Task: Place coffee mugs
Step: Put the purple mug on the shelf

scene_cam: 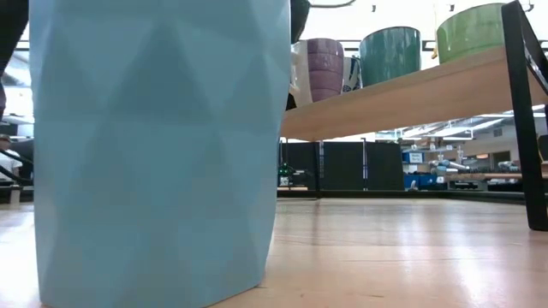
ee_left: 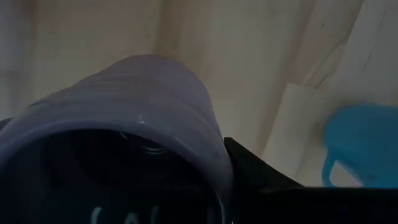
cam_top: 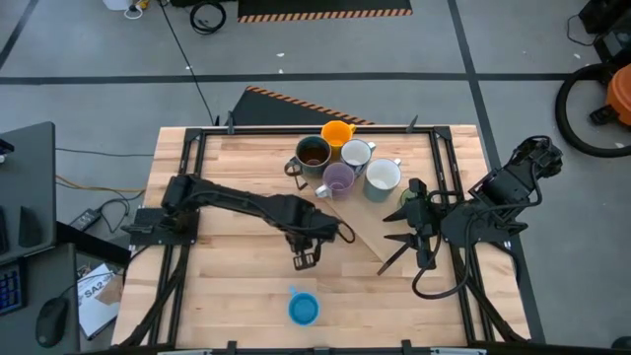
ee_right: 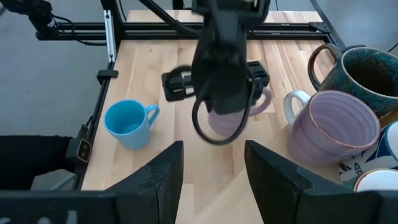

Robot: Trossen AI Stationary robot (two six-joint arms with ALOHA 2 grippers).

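Observation:
Next, I put the purple mug down and then grab the mug's handle (ee_right: 263,102), because it sticks out free while my left gripper holds the mug by its rim (ee_left: 140,123).
My left gripper (cam_top: 304,256) points down over the middle of the table, shut on a purple mug (ee_right: 239,117) that fills the left wrist view (ee_left: 124,118). A blue mug (cam_top: 304,308) stands alone on its base near the front edge and looms large in the low view (scene_cam: 154,145). Several mugs stand on a raised wooden board (cam_top: 367,229) at the back: orange (cam_top: 337,132), dark brown (cam_top: 313,153), white (cam_top: 355,154), purple (cam_top: 338,179) and pale (cam_top: 382,177). My right gripper (cam_top: 386,253) hangs open above the board's near end, holding nothing. My left gripper comes at the purple mug from above, fingers pointing down, at the mug's rim (ee_left: 214,163). One dark finger (ee_left: 261,180) lies against the outside of the wall; the mug hides the other. The mug sits upright, mouth up, below the gripper; whether its base is off the table I cannot tell.
Black frame rails (cam_top: 193,158) run along the table's left, right and far sides. The board's edge (scene_cam: 411,90) stands well above the tabletop, carrying a purple mug (scene_cam: 324,68), a teal one (scene_cam: 390,56) and a green one (scene_cam: 471,30). Bare planks lie left of the blue mug.

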